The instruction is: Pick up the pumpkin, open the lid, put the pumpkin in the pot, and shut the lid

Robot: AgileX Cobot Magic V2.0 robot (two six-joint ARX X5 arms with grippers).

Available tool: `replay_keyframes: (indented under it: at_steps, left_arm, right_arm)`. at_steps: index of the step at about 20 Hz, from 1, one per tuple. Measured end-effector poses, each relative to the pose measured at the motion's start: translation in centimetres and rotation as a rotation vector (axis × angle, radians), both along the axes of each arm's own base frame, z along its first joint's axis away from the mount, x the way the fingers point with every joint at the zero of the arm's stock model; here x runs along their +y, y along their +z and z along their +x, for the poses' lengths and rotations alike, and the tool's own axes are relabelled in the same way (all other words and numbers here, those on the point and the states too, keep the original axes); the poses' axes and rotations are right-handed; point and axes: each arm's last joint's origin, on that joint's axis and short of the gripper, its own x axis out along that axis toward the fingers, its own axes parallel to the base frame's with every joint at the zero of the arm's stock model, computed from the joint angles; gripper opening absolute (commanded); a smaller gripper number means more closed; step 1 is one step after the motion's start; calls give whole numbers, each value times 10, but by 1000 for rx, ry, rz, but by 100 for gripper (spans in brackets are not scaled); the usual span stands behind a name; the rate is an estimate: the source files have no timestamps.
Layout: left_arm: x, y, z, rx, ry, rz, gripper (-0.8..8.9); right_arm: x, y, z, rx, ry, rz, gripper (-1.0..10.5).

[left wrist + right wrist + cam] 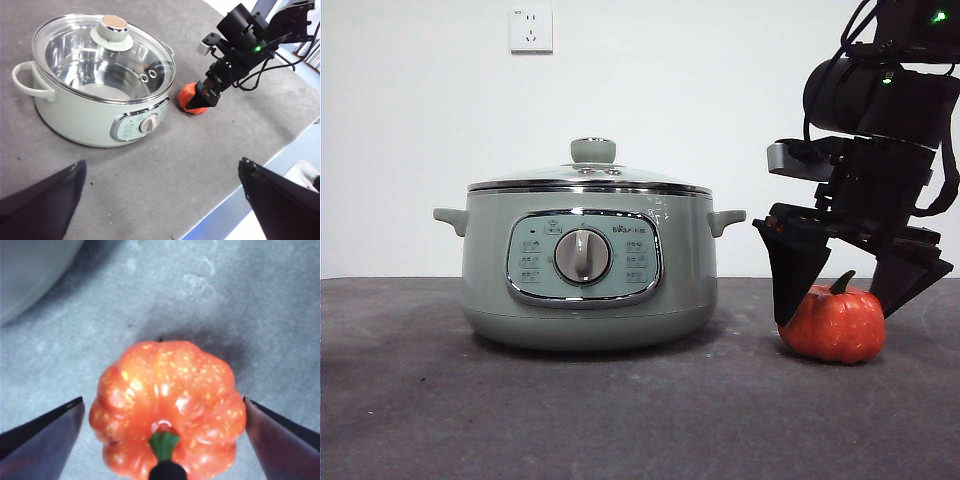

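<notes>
My gripper is going to lower the orange-red pumpkin (834, 325) into the pot. The pumpkin stands much lower than the pot's rim (590, 188), so I expect all of it to sit below the pot's rim.
The orange-red pumpkin (835, 324) sits on the grey table to the right of the sage-green pot (585, 270). The glass lid (590, 177) with its green knob rests on the pot. My right gripper (850, 300) is lowered over the pumpkin with its jaws open, one on each side of it, not squeezing it. The right wrist view shows the pumpkin (167, 415) between the two jaws with a gap on the left side. My left gripper (160, 200) is open and empty, held high above the table, looking down on the pot (95, 85), the lid (105, 55) and the pumpkin (192, 98).
A white wall with a power socket (531, 29) stands behind the table. The table's edge (240, 195) runs near the right arm's side. The pot's side handles (728, 219) stick out on opposite sides.
</notes>
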Motion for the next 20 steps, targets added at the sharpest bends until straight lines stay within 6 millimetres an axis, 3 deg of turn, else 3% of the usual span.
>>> replay_keyframes:
  at_steps: [1,7,14,17,20]
  left_arm:
    - [0,0,0,2,0,0,691]
    - [1,2,11,-4,17,-13,691]
    - [-8,6,60,-20,-33,-36,691]
    - [-22,15,96,-39,-39,3,691]
    - [-43,20,131,-46,-74,34,691]
  right_arm:
    - [0,0,0,4,-1,-1,-28]
    - [-2,11,-7,7,-8,1,-10]
    - [-19,103,-55,-251,-33,106,-10]
    - [-30,140,-88,-376,-40,166,-10]
    - [-38,164,-119,-454,-15,252,-10]
